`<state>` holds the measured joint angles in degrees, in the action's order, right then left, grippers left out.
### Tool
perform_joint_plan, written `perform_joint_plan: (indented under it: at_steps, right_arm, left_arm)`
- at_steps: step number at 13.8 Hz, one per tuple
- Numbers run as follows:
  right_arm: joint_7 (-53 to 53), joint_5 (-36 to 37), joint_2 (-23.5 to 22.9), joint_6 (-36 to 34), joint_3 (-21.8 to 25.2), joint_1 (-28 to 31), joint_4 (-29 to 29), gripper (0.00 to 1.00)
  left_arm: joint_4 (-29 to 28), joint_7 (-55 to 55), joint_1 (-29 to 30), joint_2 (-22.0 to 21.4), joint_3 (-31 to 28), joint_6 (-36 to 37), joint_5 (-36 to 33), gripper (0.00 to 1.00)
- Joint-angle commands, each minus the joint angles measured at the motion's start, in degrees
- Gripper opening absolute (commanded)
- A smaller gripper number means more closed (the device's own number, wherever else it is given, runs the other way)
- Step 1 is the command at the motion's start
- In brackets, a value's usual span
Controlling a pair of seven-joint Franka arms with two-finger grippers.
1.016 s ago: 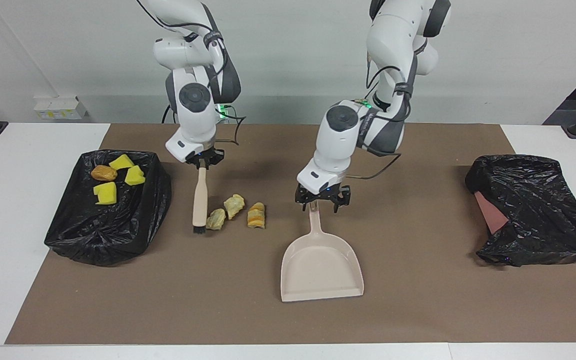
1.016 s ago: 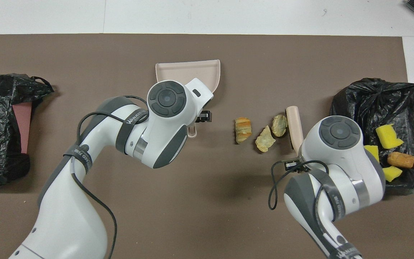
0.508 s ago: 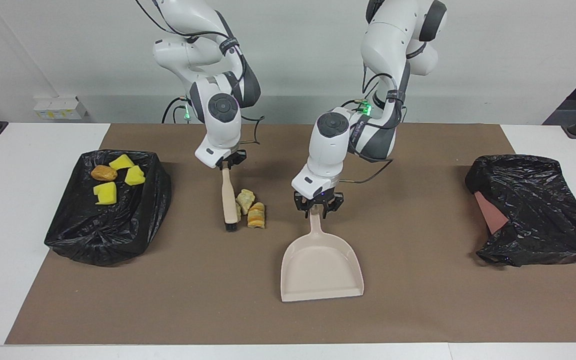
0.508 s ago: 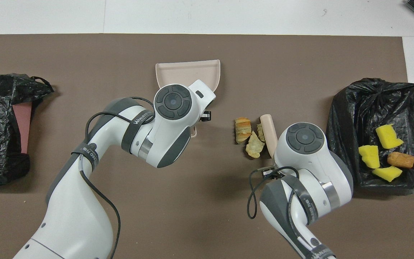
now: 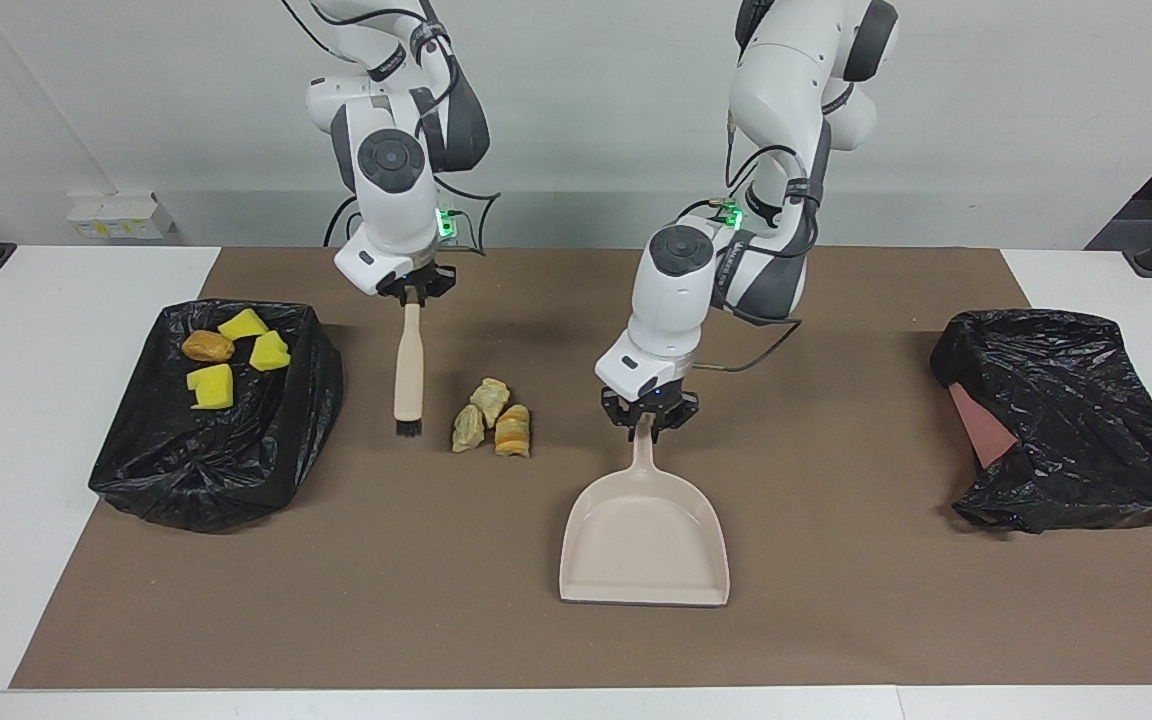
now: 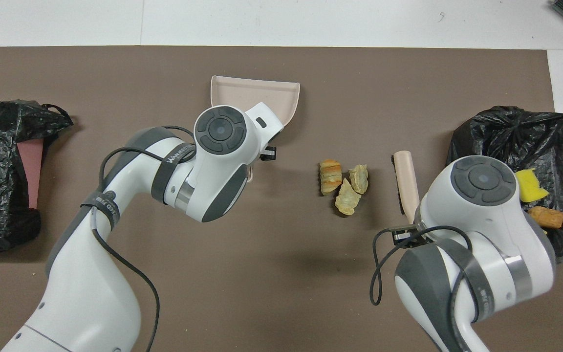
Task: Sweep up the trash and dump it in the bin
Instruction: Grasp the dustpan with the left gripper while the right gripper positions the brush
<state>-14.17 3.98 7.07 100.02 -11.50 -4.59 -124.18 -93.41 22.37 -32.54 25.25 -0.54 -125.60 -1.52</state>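
The dustpan's open edge (image 5: 644, 598) points away from the bread pieces (image 5: 489, 400), so the robot's left gripper should turn that edge toward them before the right gripper sweeps the brush toward the dustpan.
Three pale bread-like trash pieces (image 5: 492, 420) lie bunched on the brown mat, also in the overhead view (image 6: 342, 188). My right gripper (image 5: 414, 291) is shut on the handle of the beige brush (image 5: 405, 375), bristles down, beside the pieces toward the right arm's end and apart from them. My left gripper (image 5: 649, 418) is shut on the handle of the beige dustpan (image 5: 646, 545), which lies beside the pieces toward the left arm's end. Three yellow chunks (image 5: 212, 386) and a brown lump (image 5: 207, 346) lie in the black-bagged bin (image 5: 236, 460).
A second black bag (image 5: 1066, 420) over a reddish box sits at the left arm's end of the table. The brown mat (image 5: 436, 600) covers most of the table. In the overhead view the right arm hides part of the bin (image 6: 506, 132).
The brush swept the bread pieces into a bunch toward the dustpan, then drew back toward the bin. The left gripper's fingers closed in on the dustpan handle.
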Motion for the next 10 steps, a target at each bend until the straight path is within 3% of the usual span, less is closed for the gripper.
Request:
perform_joint_plan:
  at_steps: [1, 4, 10]
  right_arm:
    - [2.48, -0.82, 2.69, 1.66, -0.63, 0.90, -4.41, 0.00]
    - [7.05, -0.38, -0.98, 3.59, -0.54, 1.33, -4.40, 0.00]
    - [-1.01, -1.08, -1.88, 7.81, -0.54, 1.07, -4.84, 0.00]
  left_arm:
    - [-0.81, -9.77, 2.83, -4.85, 0.27, 5.96, -1.12, 0.00]
    - [-2.47, -22.51, 3.71, -6.17, 0.19, 7.91, -1.12, 0.00]
    - [-9.25, -57.03, 7.22, -11.27, 0.01, 9.75, -1.12, 0.00]
